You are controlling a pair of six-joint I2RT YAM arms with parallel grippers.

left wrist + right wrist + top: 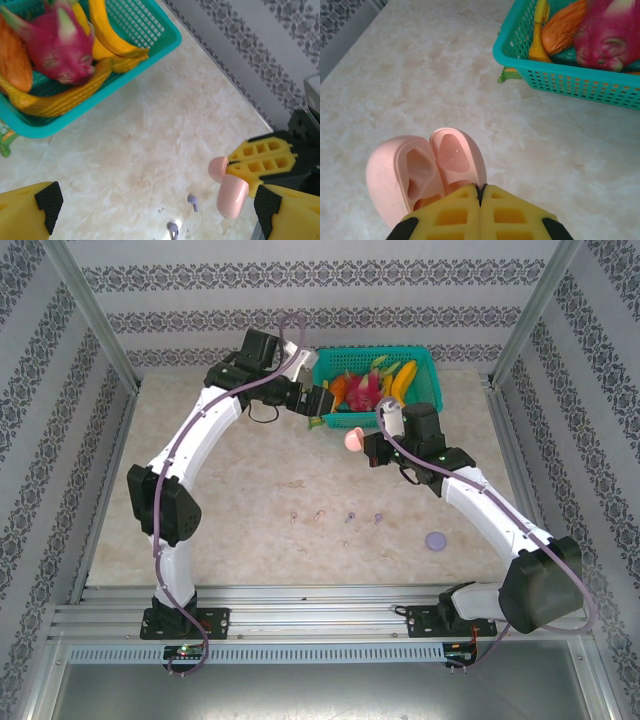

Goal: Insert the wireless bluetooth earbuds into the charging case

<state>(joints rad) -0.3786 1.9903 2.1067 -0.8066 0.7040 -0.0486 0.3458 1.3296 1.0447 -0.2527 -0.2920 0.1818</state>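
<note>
The pink case's larger half [385,176] hangs clear of my right gripper's fingers, so my left gripper should keep moving in until its open fingers are around that half [232,197].
My right gripper [480,189] is shut on the rim of the pink charging case [425,172], which hangs open above the table with both hollow halves showing. From above, that case [353,439] sits just in front of the basket. My left gripper [325,400] is open with nothing between its fingers, close to the basket's near-left corner. Its camera shows the pink case [231,190] and two purple earbuds [193,201] lying on the table below. Several tiny earbuds lie in a row mid-table, pale pink [293,516] on the left and purple [350,519] on the right.
A teal basket [432,405] of fruit stands at the back of the table, a dragon fruit [57,42] and bananas inside. A round purple case [436,539] lies right of the earbud row. Patterned walls enclose the table.
</note>
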